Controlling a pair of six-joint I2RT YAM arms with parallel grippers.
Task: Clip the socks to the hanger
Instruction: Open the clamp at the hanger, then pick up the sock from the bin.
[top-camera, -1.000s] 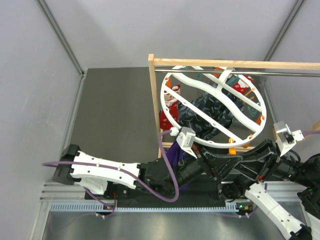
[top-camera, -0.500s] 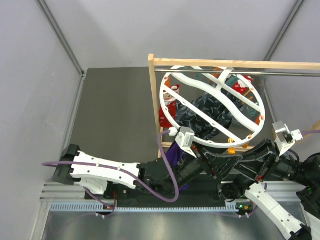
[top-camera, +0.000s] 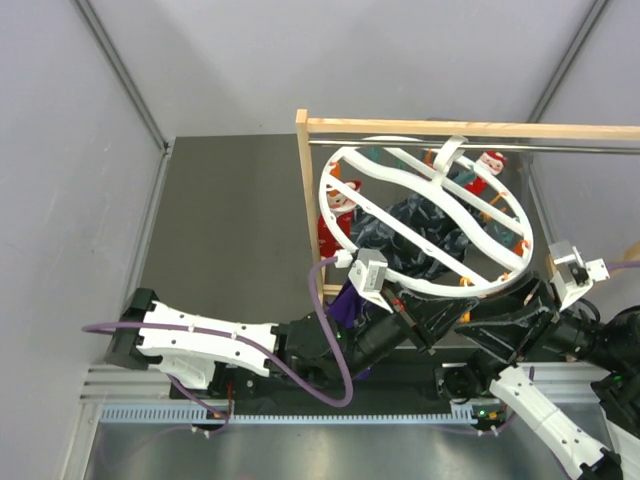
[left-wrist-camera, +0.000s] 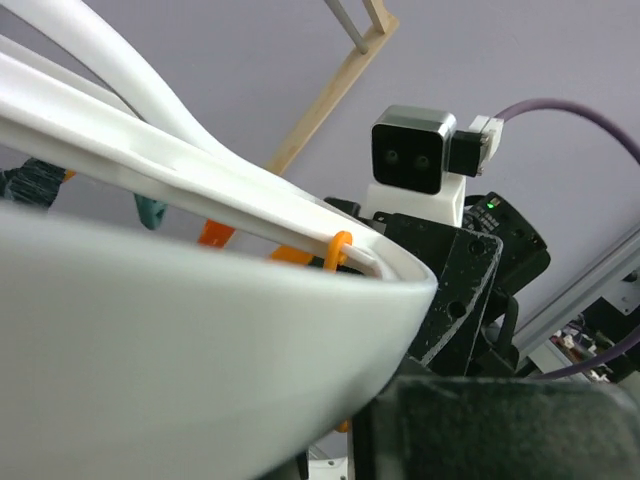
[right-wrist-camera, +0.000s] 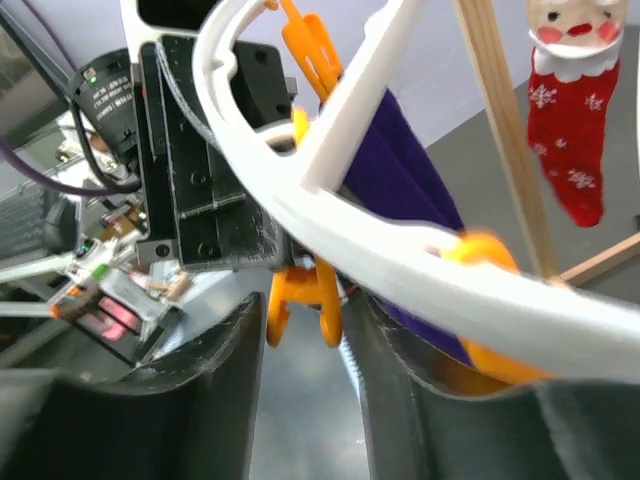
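Observation:
My left gripper is at the empty orange clip (right-wrist-camera: 303, 292), so it should stay there while my right gripper goes off to get the red Santa sock (top-camera: 488, 168) past the hanger.
The white ring hanger (top-camera: 450, 288) hangs from the rod, with orange clips round its rim. One red Santa sock (top-camera: 340, 205) (top-camera: 485, 168) and a dark patterned sock (top-camera: 400, 225) hang from it; another Santa sock lies in the bin beyond. A purple sock (top-camera: 350, 300) hangs below its near-left rim and shows again in the right wrist view (right-wrist-camera: 400, 170). My right gripper (right-wrist-camera: 302, 330) is open, its fingers either side of an orange clip (right-wrist-camera: 300, 300) under the rim (right-wrist-camera: 330, 225). My left gripper (top-camera: 392, 312) sits under the near rim. The rim (left-wrist-camera: 150, 330) fills its view, with only one dark finger (left-wrist-camera: 500, 425) showing.
The wooden-framed rack (top-camera: 302, 200) with its metal rod (top-camera: 560, 146) stands on the dark table (top-camera: 230, 230) and encloses the hanger. Both arms crowd together below the near rim. The right wrist camera (left-wrist-camera: 415, 150) faces the left gripper at close range.
The hanger has tilted and swung, and more of the right-hand Santa sock, which has stayed put, has come into view. The left gripper has shut. The right gripper's jaws have widened off the orange clip.

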